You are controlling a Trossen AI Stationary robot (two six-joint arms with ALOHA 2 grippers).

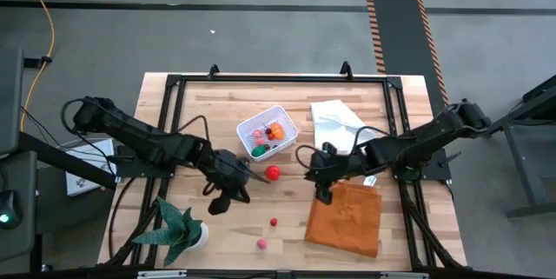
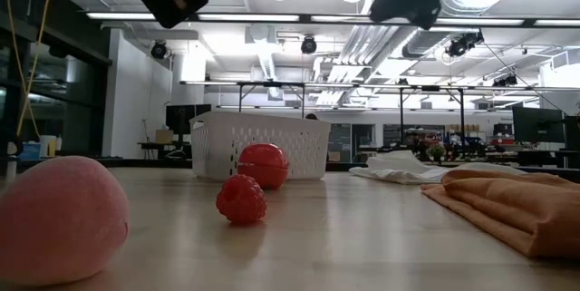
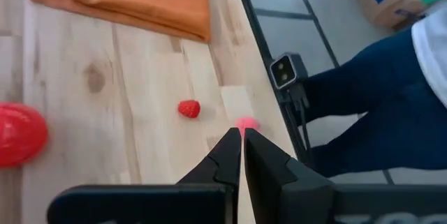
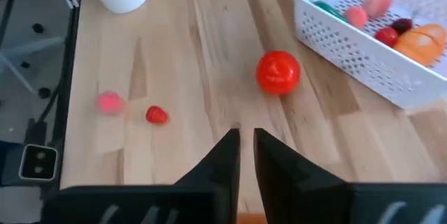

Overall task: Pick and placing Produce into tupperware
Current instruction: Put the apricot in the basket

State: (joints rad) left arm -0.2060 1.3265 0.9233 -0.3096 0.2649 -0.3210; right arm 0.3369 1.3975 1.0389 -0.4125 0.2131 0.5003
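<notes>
I should go on moving my left gripper toward the berry [image 1: 274, 222] until the gripper's opened fingers are above it, because the small red berry lies free of the pink ball [image 1: 261, 243].
The white perforated tub [image 1: 268, 131] stands on the table's far middle and holds several toy produce pieces, among them an orange one [image 4: 419, 42] and a dark-red one. A red tomato [image 1: 273, 173] lies on the wood just near of the tub. A small red berry [image 1: 274, 222] and a pink ball [image 1: 261, 244] lie closer to the near edge. My left gripper [image 1: 252, 183] hovers left of the tomato, shut and empty. My right gripper [image 1: 306, 173] hovers right of the tomato, its fingers a narrow gap apart and empty. The low view shows both raised above the table.
An orange cloth [image 1: 345, 216] lies at the near right and a white cloth [image 1: 334, 122] at the far right. A spiky potted plant [image 1: 178, 227] stands at the near left. A person's dark-blue leg [image 3: 377, 98] shows beyond the near edge.
</notes>
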